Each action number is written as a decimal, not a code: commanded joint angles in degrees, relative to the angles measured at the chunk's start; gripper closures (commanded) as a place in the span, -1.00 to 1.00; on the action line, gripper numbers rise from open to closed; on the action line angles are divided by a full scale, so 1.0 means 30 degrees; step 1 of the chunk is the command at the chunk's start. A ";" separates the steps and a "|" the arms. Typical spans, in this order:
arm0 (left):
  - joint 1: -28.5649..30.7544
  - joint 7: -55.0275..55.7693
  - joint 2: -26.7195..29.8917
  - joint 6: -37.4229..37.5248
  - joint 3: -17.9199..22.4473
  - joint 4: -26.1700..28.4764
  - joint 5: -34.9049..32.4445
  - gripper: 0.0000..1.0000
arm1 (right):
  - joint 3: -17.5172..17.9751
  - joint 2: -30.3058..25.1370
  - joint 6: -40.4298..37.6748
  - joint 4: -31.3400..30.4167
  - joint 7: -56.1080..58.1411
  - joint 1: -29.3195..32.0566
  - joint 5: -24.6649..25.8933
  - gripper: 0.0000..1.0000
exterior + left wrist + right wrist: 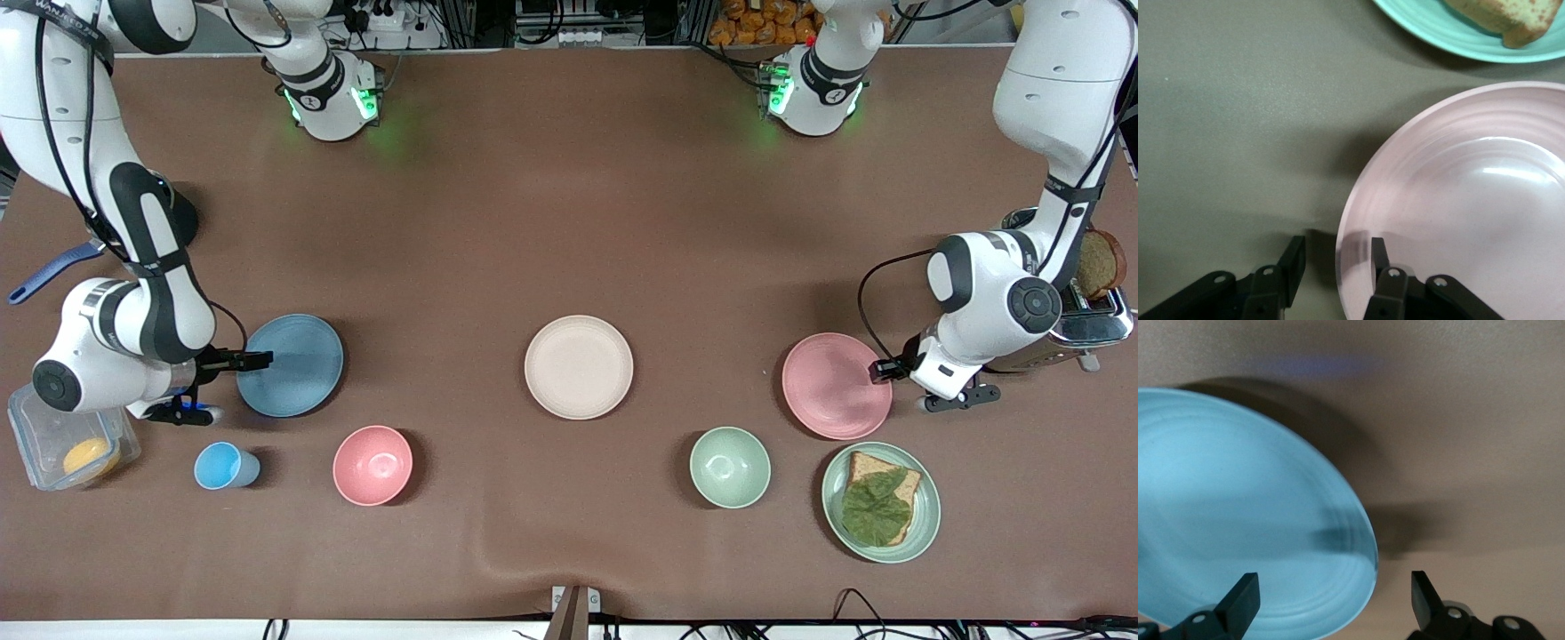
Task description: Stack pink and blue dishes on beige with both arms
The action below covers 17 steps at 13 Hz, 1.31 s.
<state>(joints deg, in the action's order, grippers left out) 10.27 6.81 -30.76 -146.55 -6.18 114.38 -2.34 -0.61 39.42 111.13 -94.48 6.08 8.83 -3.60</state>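
Note:
I expect the blue plate (291,364) to hide both the pink and beige plates (579,367) when I stack it on top, because it looks as wide as they are.
The beige plate (578,366) lies bare at the table's middle. The blue plate (293,364) lies toward the right arm's end. My right gripper (256,360) is low at its rim and wide open. In the right wrist view the gripper (1333,587) straddles the blue plate's (1238,513) edge, one finger over the plate and one outside. The pink plate (836,387) lies toward the left arm's end. My left gripper (882,369) straddles its rim (1348,260), jaws partly closed. One finger (1379,257) is inside the plate and the other (1291,263) is outside, apart from the rim.
Nearer the camera stand a blue cup (222,466), a pink bowl (372,465), a green bowl (730,467) and a green plate (929,511) with bread and a leaf. A clear container (53,427) sits by the right arm. A toaster (1089,316) stands by the left arm.

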 commanded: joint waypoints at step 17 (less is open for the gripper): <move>0.0208 -0.0835 0.5124 0.4727 -0.2858 -0.0449 0.0370 1.00 | 0.0319 0.0395 0.0281 -0.0148 0.1694 0.0806 -0.1086 1.00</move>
<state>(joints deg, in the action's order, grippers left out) 10.54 4.28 -17.00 -134.85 -13.45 113.39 -2.28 -0.59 40.72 111.49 -94.52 9.89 10.15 -5.92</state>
